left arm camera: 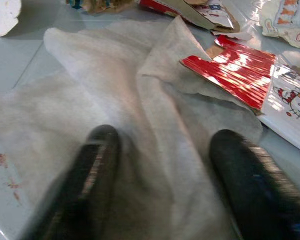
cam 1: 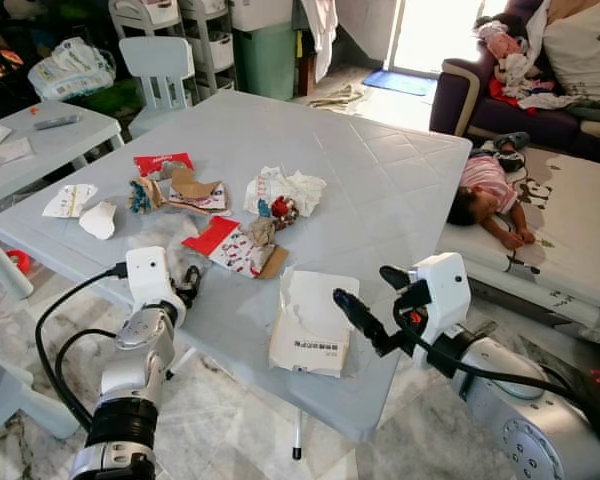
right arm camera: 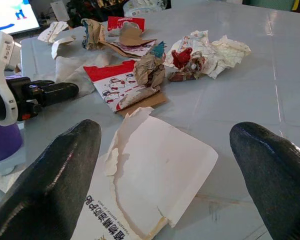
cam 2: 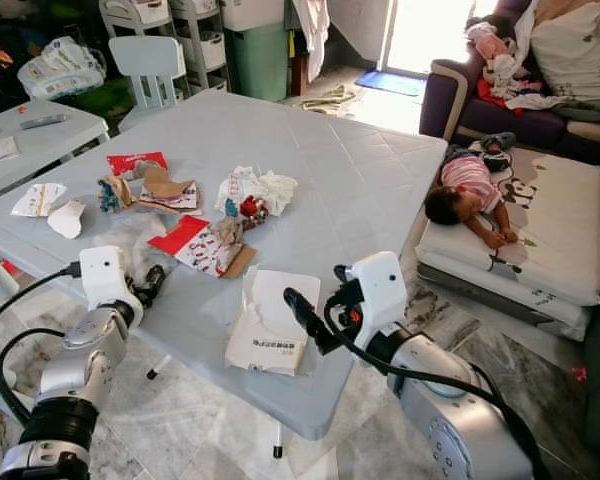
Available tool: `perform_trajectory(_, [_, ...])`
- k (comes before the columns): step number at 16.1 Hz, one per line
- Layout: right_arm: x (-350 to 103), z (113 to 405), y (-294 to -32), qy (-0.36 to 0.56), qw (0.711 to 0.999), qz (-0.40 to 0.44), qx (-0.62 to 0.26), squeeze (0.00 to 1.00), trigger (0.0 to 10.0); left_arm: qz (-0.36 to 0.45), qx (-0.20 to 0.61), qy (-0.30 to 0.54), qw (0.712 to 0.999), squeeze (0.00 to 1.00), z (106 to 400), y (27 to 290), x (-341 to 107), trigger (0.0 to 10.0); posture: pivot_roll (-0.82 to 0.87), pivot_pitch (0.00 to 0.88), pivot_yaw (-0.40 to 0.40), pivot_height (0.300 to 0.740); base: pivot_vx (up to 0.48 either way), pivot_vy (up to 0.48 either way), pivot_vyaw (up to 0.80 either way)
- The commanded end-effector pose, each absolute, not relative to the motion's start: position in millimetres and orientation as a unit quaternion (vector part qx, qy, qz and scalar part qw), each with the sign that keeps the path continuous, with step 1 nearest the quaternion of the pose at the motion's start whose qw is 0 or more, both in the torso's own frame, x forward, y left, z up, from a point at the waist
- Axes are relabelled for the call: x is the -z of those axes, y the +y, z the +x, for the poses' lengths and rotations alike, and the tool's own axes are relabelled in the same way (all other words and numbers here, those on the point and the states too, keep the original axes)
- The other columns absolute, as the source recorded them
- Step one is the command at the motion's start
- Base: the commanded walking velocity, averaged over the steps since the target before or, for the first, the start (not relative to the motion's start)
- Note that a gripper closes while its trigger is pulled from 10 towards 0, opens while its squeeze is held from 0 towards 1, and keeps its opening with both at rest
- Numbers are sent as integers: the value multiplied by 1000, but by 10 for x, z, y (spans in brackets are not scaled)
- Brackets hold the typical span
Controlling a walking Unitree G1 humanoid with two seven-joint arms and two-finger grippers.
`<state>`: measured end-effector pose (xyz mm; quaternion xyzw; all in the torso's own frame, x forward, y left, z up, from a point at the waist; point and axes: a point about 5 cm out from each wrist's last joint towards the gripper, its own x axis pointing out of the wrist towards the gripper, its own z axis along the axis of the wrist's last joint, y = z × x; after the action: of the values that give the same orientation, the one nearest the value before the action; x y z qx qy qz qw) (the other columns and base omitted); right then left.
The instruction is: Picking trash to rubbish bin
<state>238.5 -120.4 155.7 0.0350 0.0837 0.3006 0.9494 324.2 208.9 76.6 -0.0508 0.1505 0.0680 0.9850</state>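
Observation:
The torn white paper envelope [cam 1: 315, 320] is lying flat with a crisp, straight edge, so I expect it to stay wide and stiff when the robot picks it up by that edge.
Trash lies across the grey table [cam 1: 380, 180]. It includes a torn white paper envelope [cam 1: 310, 325] at the near edge, a red-and-white printed carton [cam 1: 230, 245], crumpled wrappers [cam 1: 285, 192], brown card scraps [cam 1: 185, 190] and a thin white tissue [left arm camera: 115, 100]. My left gripper [cam 1: 188, 285] is at the table's near-left edge. It is open, with its fingers [left arm camera: 97, 165] spread over the tissue. My right gripper [cam 1: 372, 295] hovers open just right of the envelope [right arm camera: 155, 170] and holds nothing.
A person [cam 1: 485, 190] lies on a mattress [cam 1: 570, 240] right of the table, with a sofa [cam 1: 540, 70] behind. A small table [cam 1: 40, 140] stands at the left. Further back are a white chair [cam 1: 160, 65] and a green container [cam 1: 265, 60].

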Motion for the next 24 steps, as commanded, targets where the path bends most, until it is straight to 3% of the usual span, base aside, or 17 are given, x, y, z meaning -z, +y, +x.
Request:
perform_trajectory(1, [-1631, 2380, -1202, 74, 948, 29, -308, 0, 10000, -61, -64, 167, 982, 0, 3225, 2069, -684, 0, -60, 0, -41, 740, 0, 0, 0])
perform_trajectory(15, [-1594, 2381, -1192, 84, 947, 32, -307, 0, 10000, -60, -81, 74, 992, 0, 3122, 2086, -856, 0, -51, 0, -38, 740, 0, 0, 0])
perform_trajectory(20, [-1535, 2394, -1198, 92, 948, 17, -305, 0, 10000, -21, -52, 8, 998, 0, 2868, 1987, -1063, 0, -33, 0, -34, 740, 0, 0, 0])
perform_trajectory(22, [-1437, 2422, -1209, 102, 947, -30, -303, 0, 10000, -12, -44, 9, 999, 0, 2735, 1956, -1062, 0, -9, 0, -33, 740, 0, 0, 0])
perform_trajectory(24, [-1282, 2507, -1251, 124, 950, -40, -283, 0, 10000, 5, -37, 16, 999, 0, 2434, 1967, -1068, 0, 60, 0, -32, 740, 0, 0, 0])
